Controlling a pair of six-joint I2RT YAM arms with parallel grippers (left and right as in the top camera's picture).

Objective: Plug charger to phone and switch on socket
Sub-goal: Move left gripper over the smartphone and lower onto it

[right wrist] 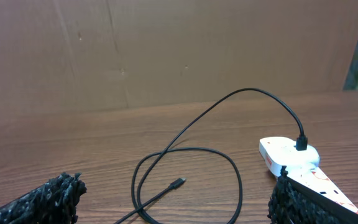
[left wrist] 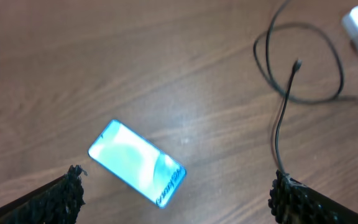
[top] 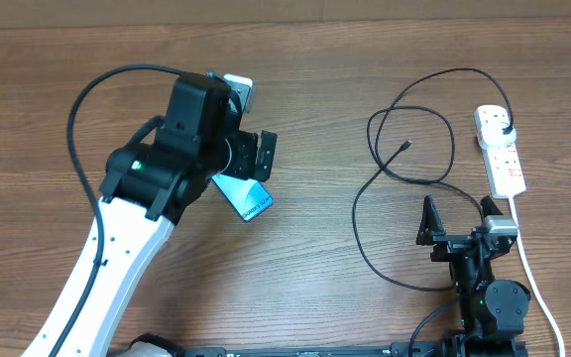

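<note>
The phone point(left wrist: 137, 163) lies at a slant under my left gripper's open fingers, so my left gripper should turn until its fingers straddle the phone's long sides point(left wrist: 150, 144) and then move down.
The phone point(top: 251, 201) lies flat on the wooden table with its light blue screen up, partly under my left arm; the left wrist view shows it point(left wrist: 135, 163) below and between the fingers. My left gripper point(top: 251, 124) hovers above it, open and empty. The black charger cable point(top: 404, 213) loops at the right; its connector tip point(top: 405, 146) lies free, also in the right wrist view point(right wrist: 178, 183) and the left wrist view point(left wrist: 296, 64). Its plug point(top: 505, 127) sits in the white socket strip point(top: 500, 149). My right gripper point(top: 456, 212) is open, empty, near the strip.
The strip's white cord point(top: 533, 278) runs down the right side past my right arm base. A wooden wall point(right wrist: 166, 50) stands behind the table in the right wrist view.
</note>
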